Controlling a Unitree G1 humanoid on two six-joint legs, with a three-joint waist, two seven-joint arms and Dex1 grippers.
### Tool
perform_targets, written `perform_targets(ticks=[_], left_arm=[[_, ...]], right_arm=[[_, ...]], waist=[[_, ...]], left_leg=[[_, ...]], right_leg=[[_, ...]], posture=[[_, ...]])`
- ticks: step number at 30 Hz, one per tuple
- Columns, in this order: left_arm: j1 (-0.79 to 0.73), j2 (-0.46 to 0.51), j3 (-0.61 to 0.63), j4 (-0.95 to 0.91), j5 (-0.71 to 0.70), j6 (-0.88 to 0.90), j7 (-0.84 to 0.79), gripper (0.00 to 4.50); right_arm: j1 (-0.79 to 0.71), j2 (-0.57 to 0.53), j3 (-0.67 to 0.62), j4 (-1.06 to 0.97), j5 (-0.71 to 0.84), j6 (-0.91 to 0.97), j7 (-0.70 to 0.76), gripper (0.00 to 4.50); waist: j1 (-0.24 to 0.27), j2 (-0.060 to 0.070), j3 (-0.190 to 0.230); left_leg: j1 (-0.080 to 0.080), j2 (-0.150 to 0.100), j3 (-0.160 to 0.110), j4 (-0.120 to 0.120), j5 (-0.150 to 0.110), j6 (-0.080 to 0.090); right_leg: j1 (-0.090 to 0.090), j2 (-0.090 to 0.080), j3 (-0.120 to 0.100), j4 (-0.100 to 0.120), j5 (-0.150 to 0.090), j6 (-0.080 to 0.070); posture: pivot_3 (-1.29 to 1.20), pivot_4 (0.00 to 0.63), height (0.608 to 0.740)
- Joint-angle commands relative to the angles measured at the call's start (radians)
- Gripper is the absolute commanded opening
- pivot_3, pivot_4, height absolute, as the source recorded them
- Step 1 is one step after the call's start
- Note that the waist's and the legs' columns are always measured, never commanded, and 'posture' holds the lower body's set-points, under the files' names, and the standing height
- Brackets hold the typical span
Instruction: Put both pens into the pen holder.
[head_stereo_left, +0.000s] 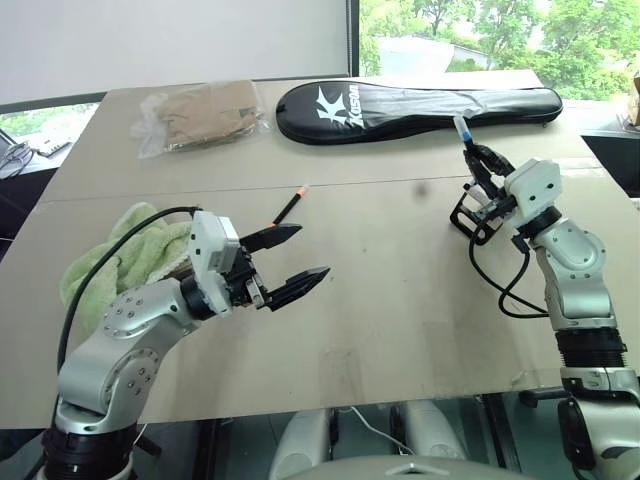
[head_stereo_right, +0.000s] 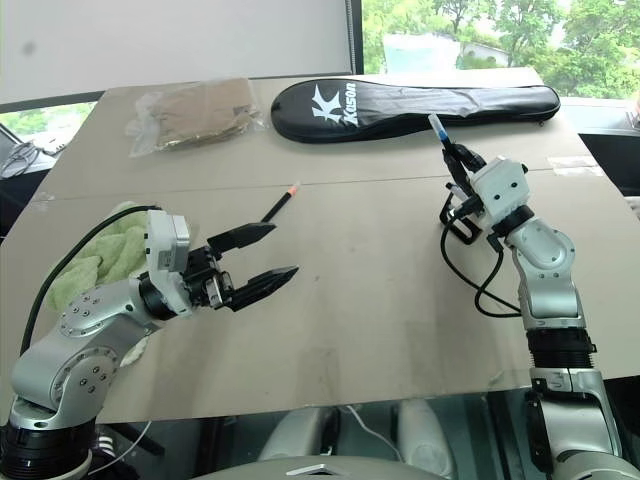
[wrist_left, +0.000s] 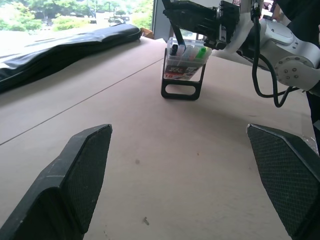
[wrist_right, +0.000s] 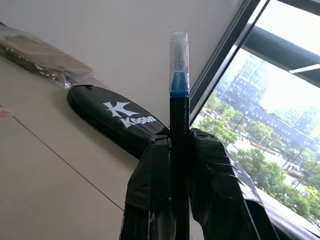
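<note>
Next, my left gripper takes the near end of the orange-ended pen (head_stereo_left: 290, 206) and hands the pen to my right gripper, because the pen is far from the pen holder.
My right gripper (head_stereo_left: 478, 156) is shut on the blue-capped pen (wrist_right: 179, 95), which stands nearly upright with its cap (head_stereo_left: 461, 127) on top. Right below it stands the pen holder (wrist_left: 186, 59), a clear box on a black frame with yellow-green bits inside. The pen's lower end seems to reach into the box's open top. The orange-ended pen (head_stereo_left: 290, 208) lies on the table just beyond my left gripper (head_stereo_left: 311, 252). That gripper is open, level and holds nothing.
A long black racket case (head_stereo_left: 420, 105) lies along the table's far side. A plastic bag of tan material (head_stereo_left: 200, 115) is at the far left. A green towel (head_stereo_left: 120, 260) sits under my left arm. The table's front edge (head_stereo_left: 330, 400) runs well in front of the grippers, below the arms.
</note>
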Motion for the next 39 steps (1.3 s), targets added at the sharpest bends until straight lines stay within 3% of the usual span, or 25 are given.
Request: perform_targets(ticks=[1, 7, 11, 13, 17, 23, 26, 30, 34, 39], left_arm=[[-0.05, 0.007, 0.028, 0.034, 0.011, -0.001, 0.034, 4.5], [-0.132, 0.003, 0.001, 0.107, 0.069, 0.037, 0.124, 4.5], [-0.253, 0.025, -0.041, 0.182, 0.145, 0.179, 0.265, 4.5], [-0.359, 0.05, -0.083, 0.249, 0.172, 0.389, 0.36, 4.5], [-0.572, 0.06, -0.241, 0.478, 0.265, 0.614, 0.391, 4.5], [-0.775, 0.01, -0.434, 0.802, 0.418, 0.574, 0.308, 4.5], [-0.82, 0.014, -0.506, 0.894, 0.461, 0.547, 0.209, 3.75], [-0.828, 0.015, -0.519, 0.929, 0.492, 0.516, 0.128, 2.04], [-0.749, 0.037, -0.456, 0.799, 0.473, 0.451, 0.061, 0.18], [-0.573, 0.017, -0.211, 0.484, 0.303, 0.215, -0.068, 0.03]], right_arm=[[0.014, -0.03, -0.045, -0.003, 0.033, -0.049, 0.009, 1.81], [0.067, -0.052, -0.07, -0.132, 0.045, 0.014, -0.023, 4.47], [0.108, -0.089, -0.066, -0.332, 0.095, 0.191, -0.009, 4.47], [0.126, -0.127, -0.046, -0.482, 0.175, 0.366, 0.022, 4.47], [0.154, -0.195, -0.029, -0.755, 0.457, 0.743, 0.026, 4.47], [0.181, -0.216, -0.014, -0.878, 0.545, 0.946, -0.031, 4.47], [0.231, -0.225, -0.004, -0.93, 0.579, 0.986, -0.021, 4.5], [0.302, -0.228, -0.023, -0.962, 0.62, 1.003, -0.006, 4.5], [0.349, -0.211, -0.012, -0.954, 0.632, 1.006, -0.011, 4.5], [0.303, -0.106, 0.059, -0.892, 0.758, 1.133, -0.084, 4.5]], waist=[[0.003, 0.0, 0.0], [0.003, 0.0, 0.0], [0.003, 0.0, 0.0], [0.003, 0.0, 0.0], [0.004, -0.001, 0.0], [0.006, -0.002, 0.001], [0.01, -0.002, 0.0], [0.012, -0.002, -0.001], [0.01, -0.002, -0.001], [0.004, -0.003, 0.0]], left_leg=[[0.0, 0.0, 0.0, 0.0, 0.0, 0.0], [0.0, 0.0, 0.0, 0.0, 0.0, 0.0], [0.0, 0.0, -0.001, 0.0, 0.0, 0.0], [-0.001, 0.0, -0.001, 0.0, 0.0, 0.0], [-0.002, -0.001, -0.003, 0.001, 0.0, 0.0], [-0.004, -0.001, -0.005, 0.003, 0.0, 0.0], [-0.005, -0.001, -0.007, 0.003, 0.0, 0.0], [-0.005, -0.002, -0.008, 0.004, 0.0, 0.0], [-0.006, -0.003, -0.008, 0.006, 0.0, 0.0], [-0.01, -0.002, -0.012, 0.009, 0.0, 0.0]], right_leg=[[0.0, 0.0, 0.0, 0.0, 0.0, 0.0], [0.0, 0.0, -0.001, 0.0, 0.0, 0.0], [0.0, 0.001, -0.001, 0.001, 0.0, 0.0], [0.0, 0.001, 0.0, 0.001, 0.0, 0.0], [0.0, 0.001, -0.002, 0.001, 0.0, 0.0], [-0.001, 0.004, -0.006, 0.0, 0.0, 0.0], [-0.001, 0.001, -0.007, 0.001, 0.0, 0.0], [0.0, -0.001, -0.008, 0.0, 0.0, 0.0], [0.0, -0.002, -0.008, 0.0, 0.0, 0.0], [-0.002, -0.002, -0.011, -0.001, 0.0, 0.0]], posture=[[0.0, 0.15, 0.74], [0.0, 0.15, 0.74], [0.0, 0.15, 0.74], [0.0, 0.15, 0.74], [0.0, 0.15, 0.74], [0.0, 0.15, 0.74], [0.0, 0.15, 0.74], [0.0, 0.15, 0.74], [0.0, 0.15, 0.74], [0.0, 0.15, 0.74]])
